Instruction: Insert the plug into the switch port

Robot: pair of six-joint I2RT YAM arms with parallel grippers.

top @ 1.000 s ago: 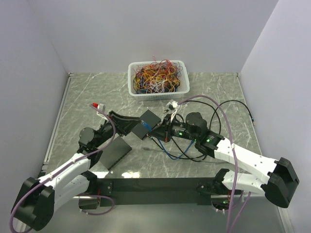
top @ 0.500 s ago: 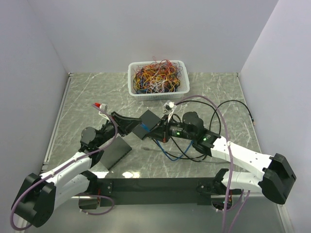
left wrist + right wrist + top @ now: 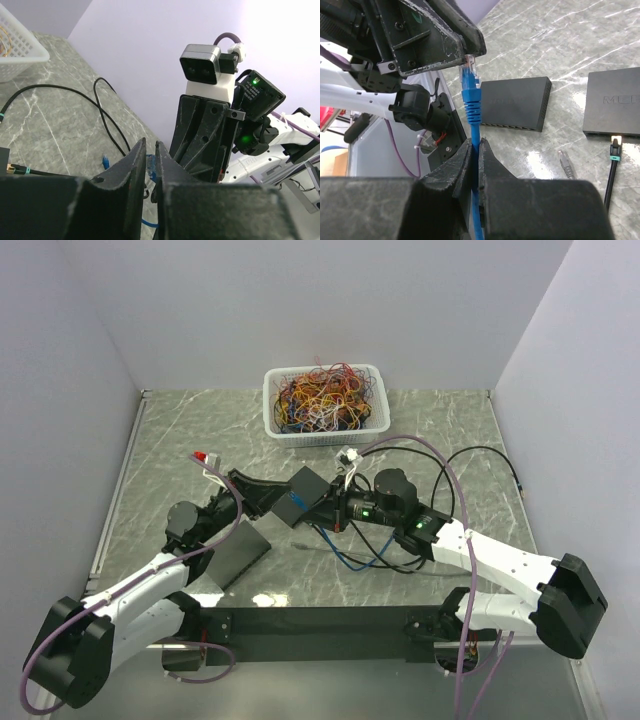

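The blue cable (image 3: 475, 132) is in my right gripper below its boot, so next my right gripper moves up onto the ribbed boot (image 3: 473, 108) while my left gripper steadies the plug's tip.
My right gripper (image 3: 476, 142) is shut on a blue cable (image 3: 479, 210), just below its ribbed boot. The boot ends in a clear-tipped plug (image 3: 469, 67) that points up. That tip sits between the fingers of my left gripper (image 3: 150, 145), whose jaws stand almost together with the blue plug (image 3: 151, 165) filling the narrow gap. In the top view both grippers meet mid-table, left (image 3: 300, 506) and right (image 3: 335, 512). A black switch (image 3: 517, 102) lies flat behind, its row of ports facing the camera. It also shows by the left arm (image 3: 235, 555).
A second black switch (image 3: 615, 107) has a teal-tipped black cable (image 3: 615, 150) plugged in. A loose grey plug (image 3: 566, 164) lies on the marble. A white basket (image 3: 270, 390) of tangled wires stands at the back. Blue and black cable loops (image 3: 350, 558) lie under the right arm.
The left jaws have closed in around the plug tip. The right arm has shifted slightly left, bringing the plug up to the left gripper.
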